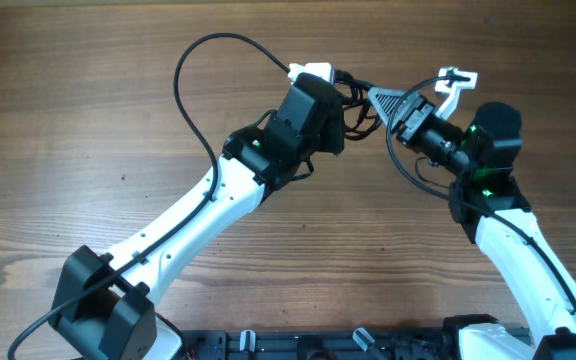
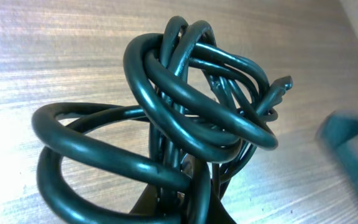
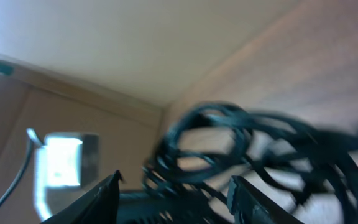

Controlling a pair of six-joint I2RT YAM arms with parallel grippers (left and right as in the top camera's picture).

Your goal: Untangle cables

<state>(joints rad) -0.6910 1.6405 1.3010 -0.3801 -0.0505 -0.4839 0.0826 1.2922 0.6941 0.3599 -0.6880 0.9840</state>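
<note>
The knot's tight loops (image 2: 194, 102) are short of the robot's right gripper's open fingers (image 1: 376, 98), so the left gripper should move the knot closer for the right gripper to pinch.
The cables (image 1: 356, 103) are a tight knot of thin black cords held high above the wooden table (image 1: 88, 120) between my two grippers. My left gripper (image 1: 336, 98) is shut on the knot from the left. In the left wrist view the looped cords (image 2: 191, 106) fill the frame and my left gripper's fingers (image 2: 185, 208) pinch strands at the bottom edge. A plug end (image 2: 279, 87) sticks out on the right. My right gripper (image 1: 413, 92) is open, its fingers (image 3: 174, 182) spread just short of the blurred cords (image 3: 229, 143).
A long loose black camera cable arcs from the left gripper out to the left and back along the left arm. Another camera cable (image 1: 408, 170) loops below the right gripper. The arm bases stand at the table's front edge (image 1: 318, 345).
</note>
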